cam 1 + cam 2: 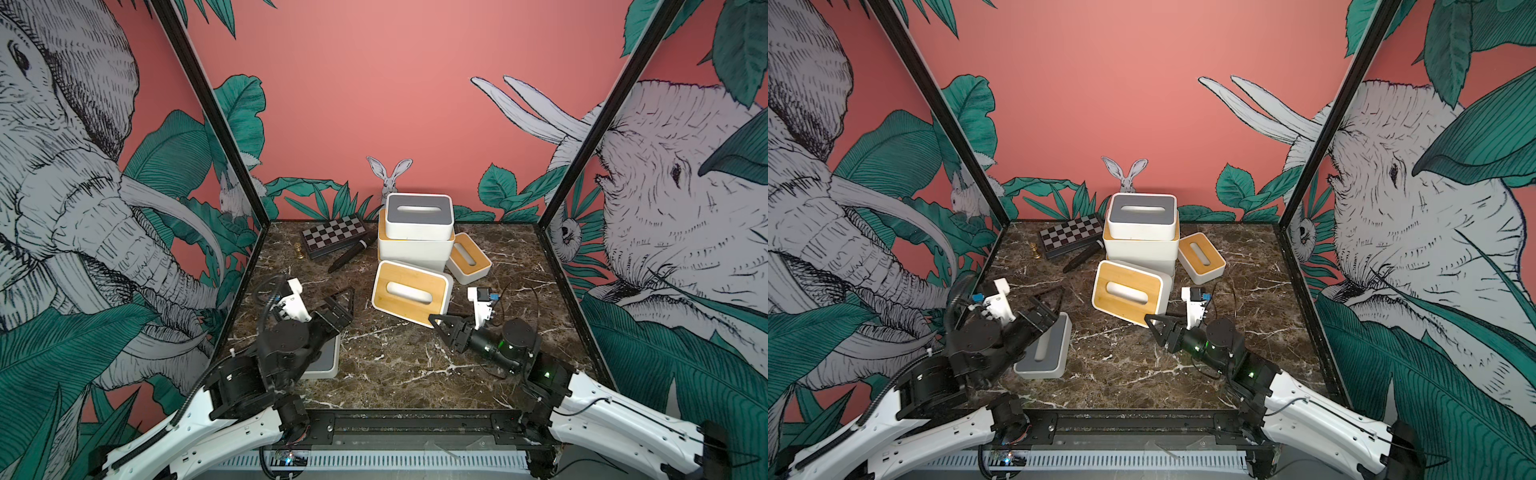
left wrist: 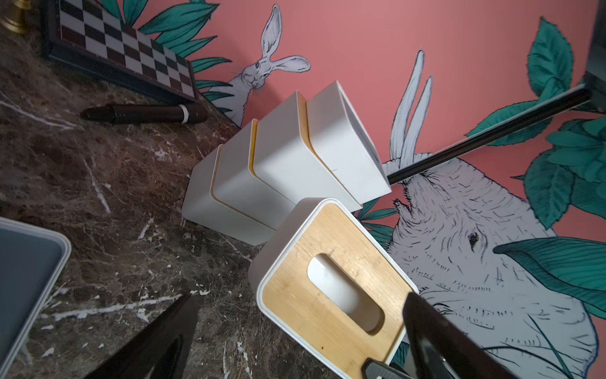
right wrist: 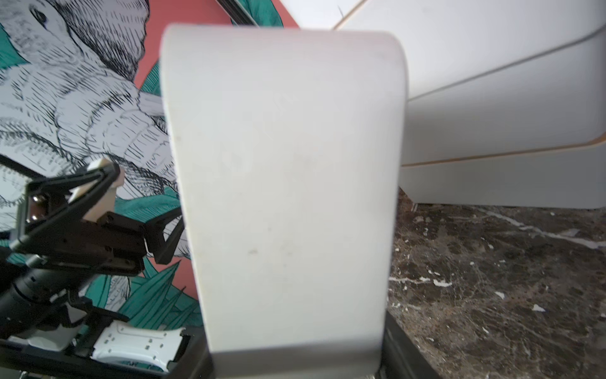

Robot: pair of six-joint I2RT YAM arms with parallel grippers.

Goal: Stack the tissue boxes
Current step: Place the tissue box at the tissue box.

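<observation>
My left gripper should move out of the way before the box goes up onto the grey lid [image 1: 419,201], because my right gripper is holding the bamboo-lidded box's end [image 1: 438,308] below the top of the stack.
At the back middle stands a stack of several tissue boxes [image 1: 415,249] [image 1: 1140,249] [image 2: 282,154], topped by a grey-lidded box [image 1: 419,216]. In front of it, a bamboo-lidded box [image 1: 409,293] [image 1: 1127,293] [image 2: 331,279] [image 3: 285,164] sits tilted, with my right gripper [image 1: 440,324] [image 1: 1156,326] [image 3: 295,361] shut on its near right end. My left gripper [image 1: 338,307] [image 1: 1048,307] [image 2: 300,311] is open to the left of that box, holding nothing. Below my left arm lies a grey-lidded box [image 1: 328,357] [image 1: 1044,351] [image 2: 26,279]. A small bamboo-lidded box [image 1: 469,257] [image 1: 1202,254] lies right of the stack.
A checkered chessboard case [image 1: 332,237] [image 2: 124,52] lies at the back left, with a black marker [image 1: 351,253] [image 2: 144,113] in front of it and a small gold chess piece [image 1: 298,250] beside it. Printed walls enclose the marble table [image 1: 415,365] on three sides.
</observation>
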